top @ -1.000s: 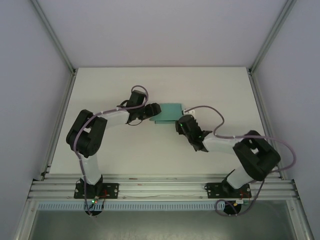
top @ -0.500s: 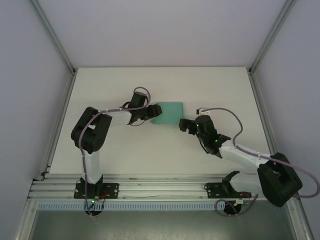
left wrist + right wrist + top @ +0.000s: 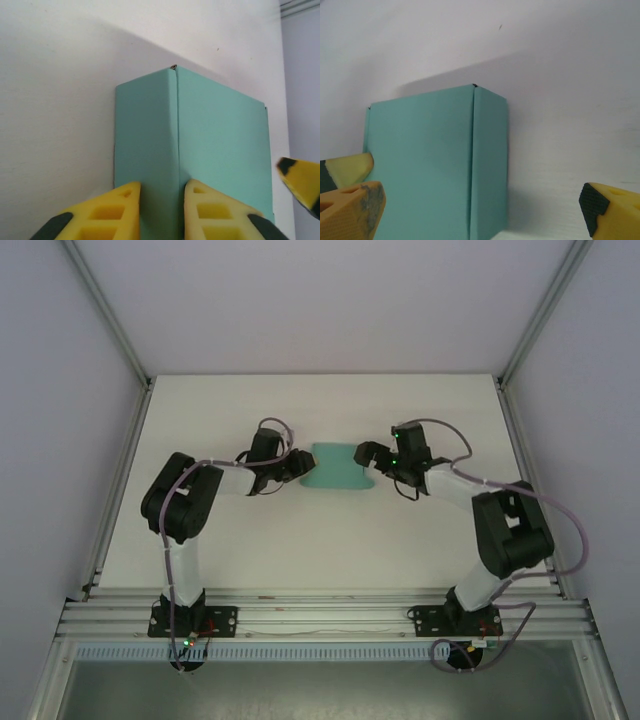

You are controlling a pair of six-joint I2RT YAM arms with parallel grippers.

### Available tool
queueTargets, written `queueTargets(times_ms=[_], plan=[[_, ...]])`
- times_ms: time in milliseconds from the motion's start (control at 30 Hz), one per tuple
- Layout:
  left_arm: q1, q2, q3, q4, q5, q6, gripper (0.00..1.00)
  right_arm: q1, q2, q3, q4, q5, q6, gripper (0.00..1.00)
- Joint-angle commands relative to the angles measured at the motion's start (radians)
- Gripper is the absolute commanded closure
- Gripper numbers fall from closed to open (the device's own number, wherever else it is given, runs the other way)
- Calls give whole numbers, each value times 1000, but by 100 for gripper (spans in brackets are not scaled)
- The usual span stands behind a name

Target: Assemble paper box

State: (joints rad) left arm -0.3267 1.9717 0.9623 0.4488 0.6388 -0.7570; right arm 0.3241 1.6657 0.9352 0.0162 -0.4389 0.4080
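The box lies plain side up and its open edge is hidden, so the robot's right gripper should hold its loose end while the left gripper takes a new grip to turn the box.
The teal paper box is folded shut and lies mid-table between the two arms. My left gripper is at its left end. In the left wrist view its yellow fingers stand close together in front of the box's narrow side wall, not gripping that end, and the gripper is nearly shut. My right gripper is at the box's right end. Its jaws stand wide open, with the paper box partly between them and untouched.
White tabletop stretches around the box. Aluminium frame rails run along both sides, and a rail crosses the near edge by the arm bases. The right gripper's fingertip shows past the box's far end.
The right arm swung from the near side up to the box's right end and its jaws opened wide. The left jaws narrowed onto the box's left end.
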Motion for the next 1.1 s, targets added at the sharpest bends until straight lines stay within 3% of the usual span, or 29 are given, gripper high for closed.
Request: queueTargets(times_ms=[0,167,333,533,600,800,867,900,1000,1067], plan=[[33,63,-76,-29,17,-36,85,-7,65,70,-93,-137,-8,1],[69,88,-136,122,94,-111,86,-12,145,134,-114,-236,19,4],[70,73,-141,98,84,-84,86,-12,201,146,-7,-368,79,10],[71,78,-124,98,103,-67,86,-11,249,150,212,-510,211,32],[70,75,-122,116,112,-67,84,-11,243,147,241,-519,231,45],[70,2,-91,133,126,-20,73,-13,180,121,231,-504,277,57],[69,-51,-83,112,120,19,64,-13,158,116,209,-496,291,59],[71,-85,-80,94,113,50,52,-13,146,112,201,-488,295,59],[66,-197,-68,-19,47,189,3,-15,103,114,112,-457,311,59],[62,-275,-62,-95,12,323,0,-21,81,131,7,-435,337,59]])
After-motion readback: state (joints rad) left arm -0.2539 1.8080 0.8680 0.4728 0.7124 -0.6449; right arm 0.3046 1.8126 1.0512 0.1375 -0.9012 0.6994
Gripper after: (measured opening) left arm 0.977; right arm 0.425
